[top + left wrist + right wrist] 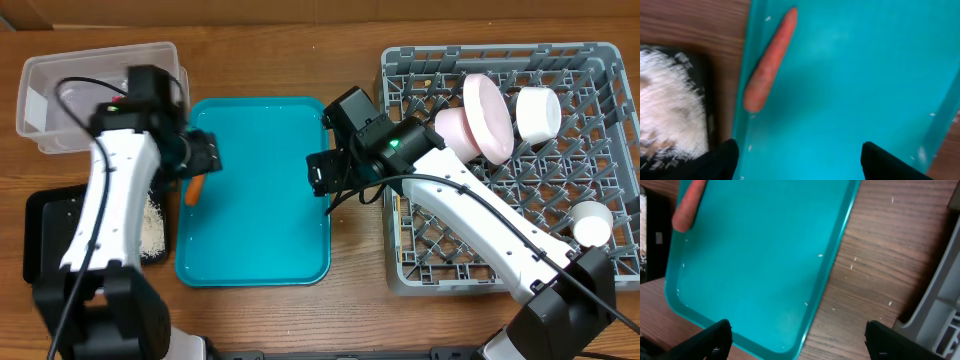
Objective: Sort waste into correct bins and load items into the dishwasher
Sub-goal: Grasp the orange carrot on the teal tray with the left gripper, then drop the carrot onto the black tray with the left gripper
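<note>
My left gripper should take the carrot [194, 190] into the black tray [152, 232], because the carrot is next to the black tray and across the teal tray from my right gripper.
A small orange carrot [196, 189] lies on the left edge of the teal tray [262, 230]; it also shows in the left wrist view [770, 62] and the right wrist view [689, 206]. My left gripper [797, 162] is open and empty over the tray, just short of the carrot. My right gripper [797, 340] is open and empty over the tray's right edge. The black tray [48, 225] holds white crumbs [153, 228]. The clear tub [60, 100] stands at back left. The grey rack [440, 265] holds a pinkish-white bowl [478, 118] and two white cups [537, 113].
The teal tray also shows in the right wrist view [755, 255], with a few white crumbs on it and on the wood [855, 265] beside it. The rack's corner [945, 305] is close on the right. A second cup [590, 224] sits at the rack's right side.
</note>
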